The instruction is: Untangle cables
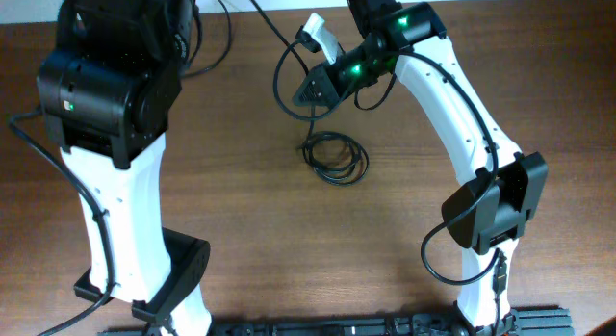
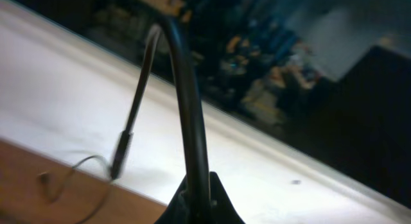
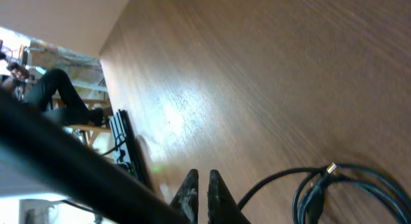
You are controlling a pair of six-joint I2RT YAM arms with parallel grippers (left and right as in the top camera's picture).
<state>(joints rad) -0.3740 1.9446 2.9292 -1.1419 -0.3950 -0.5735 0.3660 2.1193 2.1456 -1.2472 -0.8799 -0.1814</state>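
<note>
The arched black cable (image 2: 186,95) still meets the coil's piece of cable (image 1: 310,132) at my right gripper. Next, I pull the arched black cable clear with my left gripper and put it down away from the coil.
A coil of black cable (image 1: 337,159) lies on the wooden table (image 1: 404,278); it also shows in the right wrist view (image 3: 340,192). One strand rises from it to my right gripper (image 1: 310,90), whose jaws (image 3: 201,185) are closed with a hairline gap, the strand running in beside the right finger. A cable loop (image 1: 281,71) curves up to my right gripper's white wrist camera (image 1: 316,33). My left gripper (image 2: 199,189) is shut on a thick black cable (image 2: 189,102) that arches upward; in the overhead view its fingers are out of frame (image 1: 106,95).
More black cable loops (image 1: 214,38) lie at the far left edge of the table. A thin cable with a connector (image 2: 122,150) hangs in the left wrist view. A thick dark cable (image 3: 70,166) crosses the right wrist view. The right arm's base (image 1: 491,211) stands at the right.
</note>
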